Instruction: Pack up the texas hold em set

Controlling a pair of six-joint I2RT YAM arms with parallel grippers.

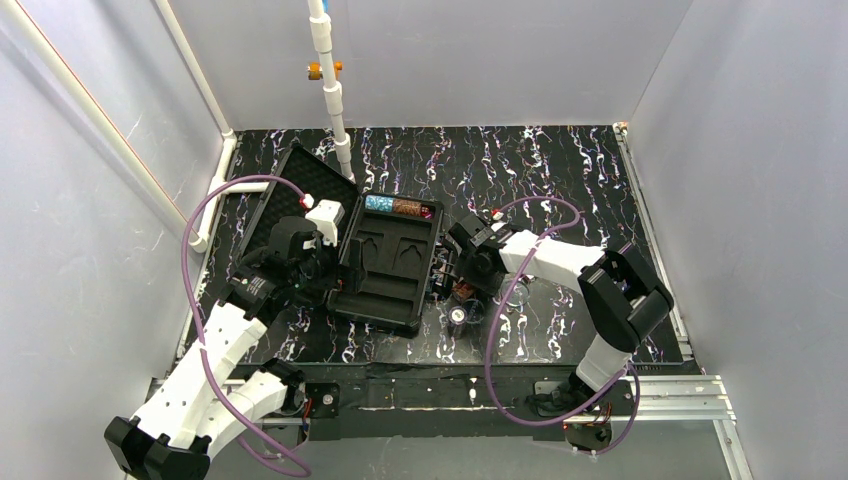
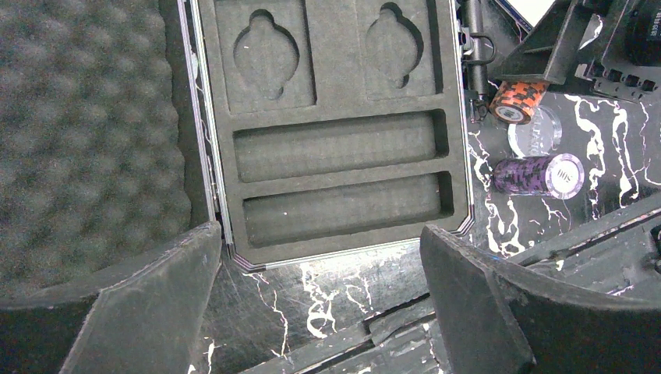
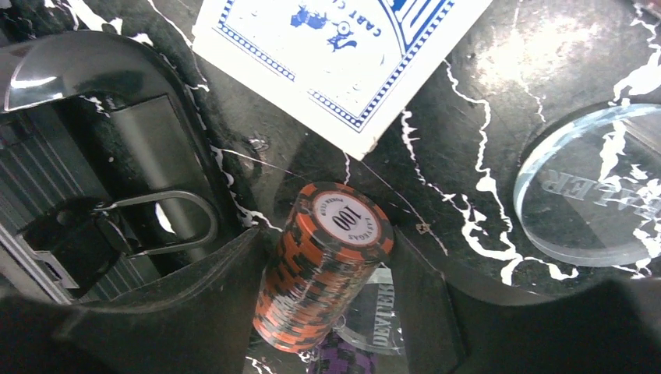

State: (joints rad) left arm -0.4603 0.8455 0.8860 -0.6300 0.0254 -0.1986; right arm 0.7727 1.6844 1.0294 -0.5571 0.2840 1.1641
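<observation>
I should open my right gripper's fingers because the orange-and-black chip stack [image 3: 323,269] slants between them, then turn in line with it and grip its sides [image 3: 295,300] squarely before lifting.
The black case [image 1: 385,300] lies open, its foam-lined lid [image 1: 285,195] to the left. Its moulded tray [image 2: 335,101] has empty slots near me, and teal [image 1: 380,204] and brown chips [image 1: 408,208] in the far slot. My left gripper [image 2: 319,312] is open and empty above the tray's near corner. My right gripper [image 3: 323,238] is shut on an orange-and-black chip stack [image 3: 323,273], tilted, just right of the case; the stack also shows in the left wrist view [image 2: 521,100]. A purple stack [image 2: 539,175] lies on the table close by.
A blue-backed card deck [image 3: 335,54] and a clear dealer disc [image 3: 592,187] lie beyond the right gripper. A second clear disc [image 3: 378,315] sits under the orange stack. The case's latch [image 3: 156,222] is just left of the right fingers. A white pole [image 1: 335,90] stands behind the case.
</observation>
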